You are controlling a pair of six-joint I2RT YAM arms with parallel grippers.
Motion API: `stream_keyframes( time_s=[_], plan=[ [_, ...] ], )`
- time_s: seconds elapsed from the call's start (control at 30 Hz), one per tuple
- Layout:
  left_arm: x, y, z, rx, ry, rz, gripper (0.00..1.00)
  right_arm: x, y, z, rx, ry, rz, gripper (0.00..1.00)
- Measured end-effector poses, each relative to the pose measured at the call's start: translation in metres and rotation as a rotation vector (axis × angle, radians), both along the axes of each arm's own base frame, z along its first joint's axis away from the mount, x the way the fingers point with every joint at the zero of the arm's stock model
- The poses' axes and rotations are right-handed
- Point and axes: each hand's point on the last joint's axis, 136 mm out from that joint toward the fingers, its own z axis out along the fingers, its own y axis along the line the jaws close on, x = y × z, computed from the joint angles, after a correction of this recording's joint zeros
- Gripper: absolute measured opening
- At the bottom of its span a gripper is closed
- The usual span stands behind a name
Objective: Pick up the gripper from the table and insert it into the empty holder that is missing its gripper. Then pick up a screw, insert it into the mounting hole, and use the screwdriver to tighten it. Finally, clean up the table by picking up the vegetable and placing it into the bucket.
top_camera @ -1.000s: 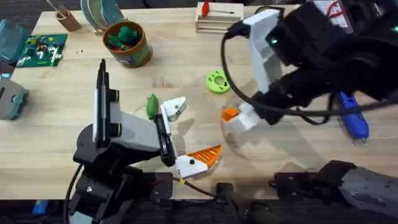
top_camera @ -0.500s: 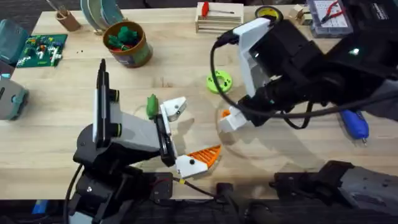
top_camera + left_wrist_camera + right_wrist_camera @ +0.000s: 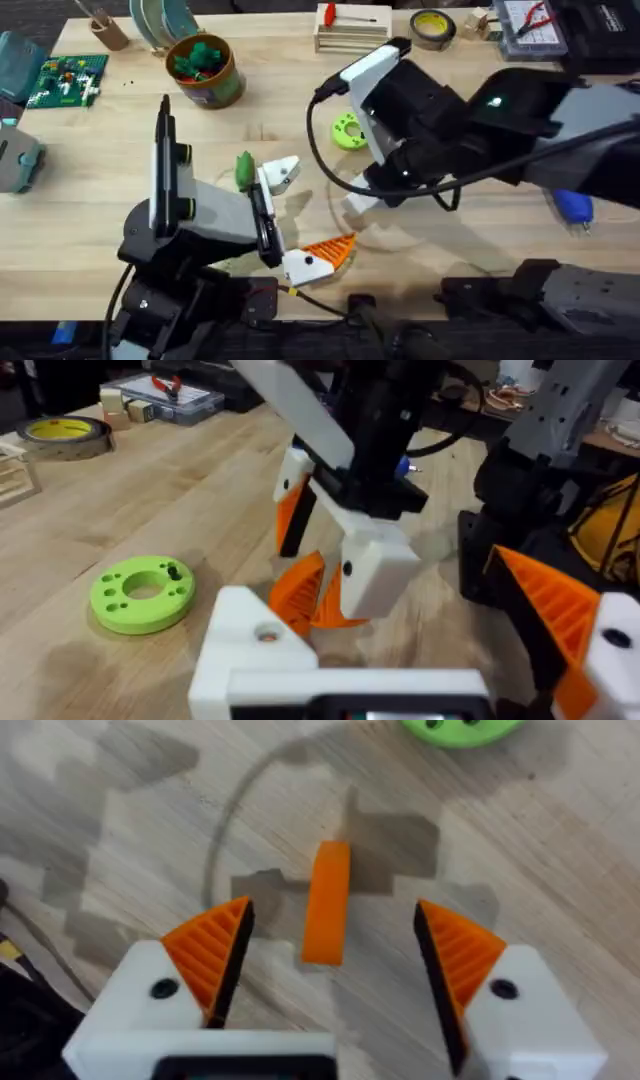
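The orange wedge (image 3: 332,248) is deep inside its white base, so the loose orange gripper (image 3: 327,903) should slide just as far into the empty holder when the robot pushes.
The loose orange gripper (image 3: 326,902) stands on edge on the wood between the spread orange pads (image 3: 210,952) of my right gripper (image 3: 330,960), which is open and hovers just above it. From the left wrist that orange gripper (image 3: 305,595) sits under the right arm's white fingers (image 3: 375,565). My left gripper (image 3: 305,212) is open and still; one side is the bare white holder (image 3: 283,172), the other carries an orange wedge. The green vegetable (image 3: 244,170) lies beside the holder. The blue screwdriver (image 3: 573,205) rests at the right. The brown bucket (image 3: 205,72) stands at the back left.
A lime-green disc (image 3: 349,131) lies just behind the right gripper (image 3: 358,198). At the back stand a wooden crate (image 3: 350,35) with a red-handled tool, a yellow tape roll (image 3: 432,27) and a parts box. A circuit board (image 3: 65,80) lies far left.
The right arm swept left across the table and lowered, and its open gripper now straddles the loose orange gripper. The left arm has stayed put.
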Motion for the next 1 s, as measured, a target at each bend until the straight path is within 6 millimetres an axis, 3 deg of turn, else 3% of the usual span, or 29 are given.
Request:
stream_keyframes(
  time_s=[0.3,0.53,0.73,1.0],
  plan=[
    [0.0,0.0,0.0,0.0,0.0,0.0,0.993,-0.001,0.001,-0.004,-0.01,0.007,-0.001,0.634],
    [0.0,0.0,0.0,0.0,0.0,0.0,0.993,0.001,0.002,-0.004,-0.005,0.003,-0.001,0.509],
    [0.0,0.0,0.0,0.0,0.0,0.0,0.992,0.001,0.003,-0.004,-0.003,0.001,-0.005,0.032],
    [0.0,0.0,0.0,0.0,0.0,0.0,0.993,-0.005,-0.007,0.002,-0.045,0.019,-0.004,0.009]
  ],
)
